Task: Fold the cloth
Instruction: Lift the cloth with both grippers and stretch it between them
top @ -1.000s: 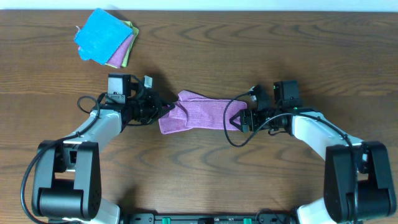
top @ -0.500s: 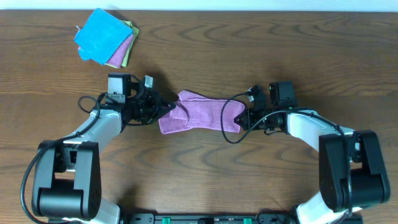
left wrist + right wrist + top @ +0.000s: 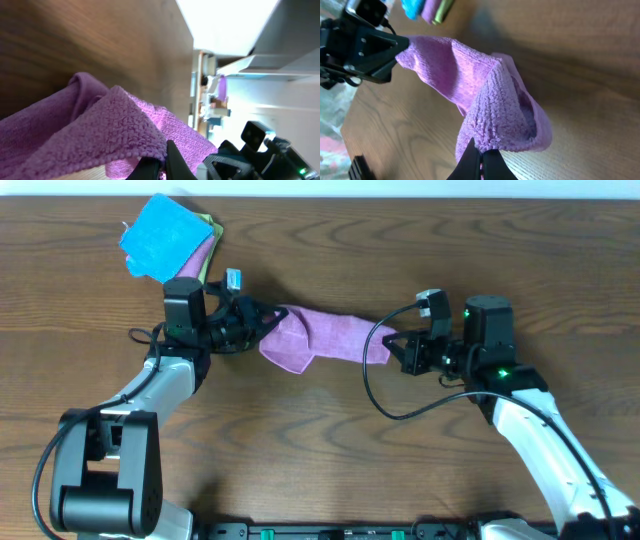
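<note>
My left gripper needs to swing forward with my right gripper, then draw back [image 3: 285, 395] to lay the purple cloth flat before folding, as its loose flap [image 3: 289, 354] is bunched under it.
A purple cloth [image 3: 325, 337] hangs stretched between my two grippers above the wooden table. At its left end my left gripper [image 3: 268, 317] is shut on a corner, and the fabric [image 3: 100, 130] bunches over the black fingertips [image 3: 172, 160]. My right gripper [image 3: 393, 348] is shut on the right end, where the cloth [image 3: 490, 105] folds into a thick loop just above the closed fingers [image 3: 490, 167]. A loose flap droops toward the table under the left half.
A stack of folded cloths [image 3: 168, 242], blue on top of purple and green, lies at the table's far left; it shows again as the stack [image 3: 422, 9] in the right wrist view. A black cable [image 3: 385, 395] loops from the right arm.
Both grippers have lifted and moved toward the far side with the cloth, pulling it taut. The right gripper closed on the cloth's right end during this second.
</note>
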Available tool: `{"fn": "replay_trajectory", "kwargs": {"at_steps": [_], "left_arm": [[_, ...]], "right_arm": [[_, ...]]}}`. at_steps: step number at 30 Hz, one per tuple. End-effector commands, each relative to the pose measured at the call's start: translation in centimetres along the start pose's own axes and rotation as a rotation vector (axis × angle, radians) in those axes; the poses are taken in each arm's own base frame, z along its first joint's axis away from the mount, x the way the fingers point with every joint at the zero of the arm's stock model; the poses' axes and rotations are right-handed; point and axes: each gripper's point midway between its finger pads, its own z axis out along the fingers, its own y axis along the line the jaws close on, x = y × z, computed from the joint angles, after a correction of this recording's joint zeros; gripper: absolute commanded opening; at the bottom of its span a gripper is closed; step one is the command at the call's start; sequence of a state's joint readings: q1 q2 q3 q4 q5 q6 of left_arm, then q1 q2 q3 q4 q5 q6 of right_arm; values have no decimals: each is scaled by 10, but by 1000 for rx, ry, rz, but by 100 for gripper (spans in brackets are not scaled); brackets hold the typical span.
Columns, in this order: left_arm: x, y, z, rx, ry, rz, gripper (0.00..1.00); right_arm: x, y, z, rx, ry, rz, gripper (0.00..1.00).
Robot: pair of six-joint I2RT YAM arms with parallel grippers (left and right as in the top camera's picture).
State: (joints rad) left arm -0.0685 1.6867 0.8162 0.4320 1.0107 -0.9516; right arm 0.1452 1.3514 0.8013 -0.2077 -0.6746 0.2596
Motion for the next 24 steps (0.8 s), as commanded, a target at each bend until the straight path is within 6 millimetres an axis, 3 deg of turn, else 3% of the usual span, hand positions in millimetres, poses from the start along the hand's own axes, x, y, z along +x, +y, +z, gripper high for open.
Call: {"fn": "replay_trajectory", "kwargs": {"at_steps": [1, 6, 11, 17, 24], "left_arm": [[-9, -20, -2, 44, -31, -42, 6], [-31, -36, -5, 85, -132, -36, 6], [-59, -50, -12, 95, -239, -20, 6], [-103, -90, -14, 107, -348, 89, 6], [-152, -107, 6, 134, -377, 141, 6]], "right_arm": [[-11, -2, -5, 15, -43, 31, 1], [-44, 1, -13, 0, -156, 20, 1], [-80, -12, -21, 69, -240, 18, 1], [-133, -21, 2, 59, -255, -12, 1], [-194, -33, 27, 50, -295, -56, 1]]}}
